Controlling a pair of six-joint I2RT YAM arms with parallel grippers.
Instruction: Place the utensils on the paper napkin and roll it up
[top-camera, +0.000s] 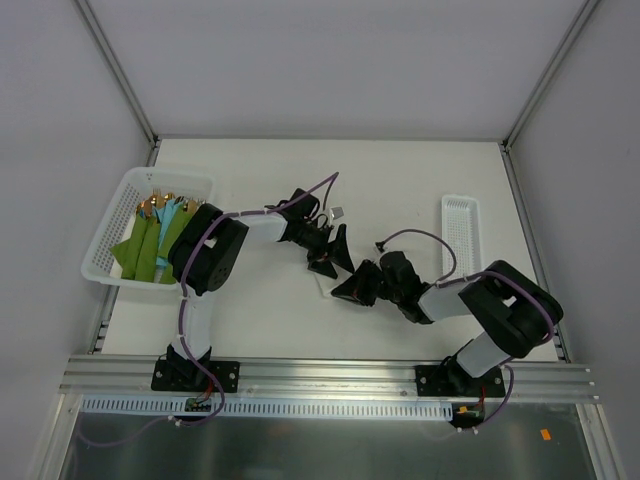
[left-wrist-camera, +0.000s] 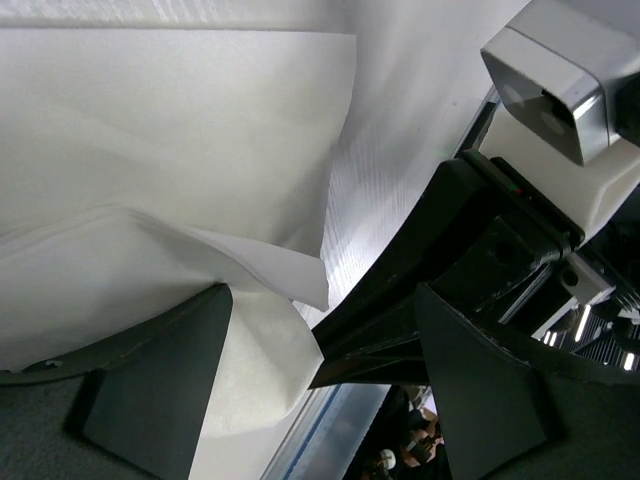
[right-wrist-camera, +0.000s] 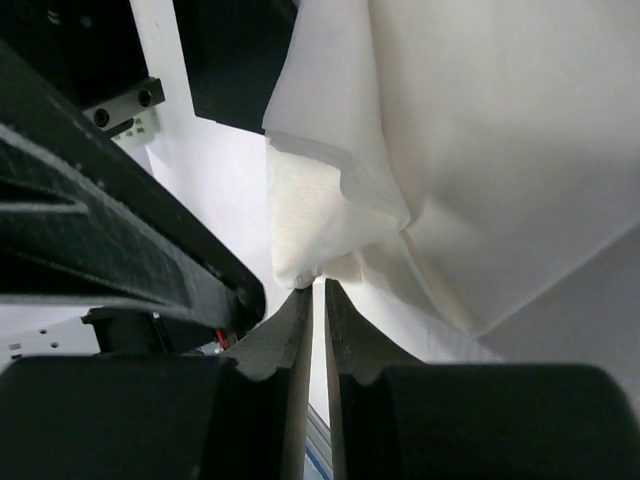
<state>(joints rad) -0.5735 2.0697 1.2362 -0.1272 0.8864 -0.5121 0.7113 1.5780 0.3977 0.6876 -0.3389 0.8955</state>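
My right gripper's fingers are touching only the outer end of the napkin's bunched fold (right-wrist-camera: 308, 268), so next my right gripper moves inward and grabs the fold farther in.
The paper napkin (left-wrist-camera: 180, 150) lies crumpled in loose folds at mid-table, between the two grippers. My left gripper (top-camera: 328, 252) (left-wrist-camera: 325, 300) is open wide. A flap of the napkin drapes over its left finger (left-wrist-camera: 150, 390), and the right arm's black body (left-wrist-camera: 450, 260) is close in front. My right gripper (top-camera: 348, 286) (right-wrist-camera: 317, 285) has its jaws a thin slit apart. A bunched fold of the napkin (right-wrist-camera: 330, 220) touches its tips, with nothing seen deeper between them. The utensils are in the white basket at the left.
The white basket (top-camera: 105, 262) at the left holds green and teal cloths (top-camera: 150, 245) with the gold utensils. A narrow white tray (top-camera: 460, 235) lies at the right. An aluminium rail (top-camera: 330, 375) runs along the near edge.
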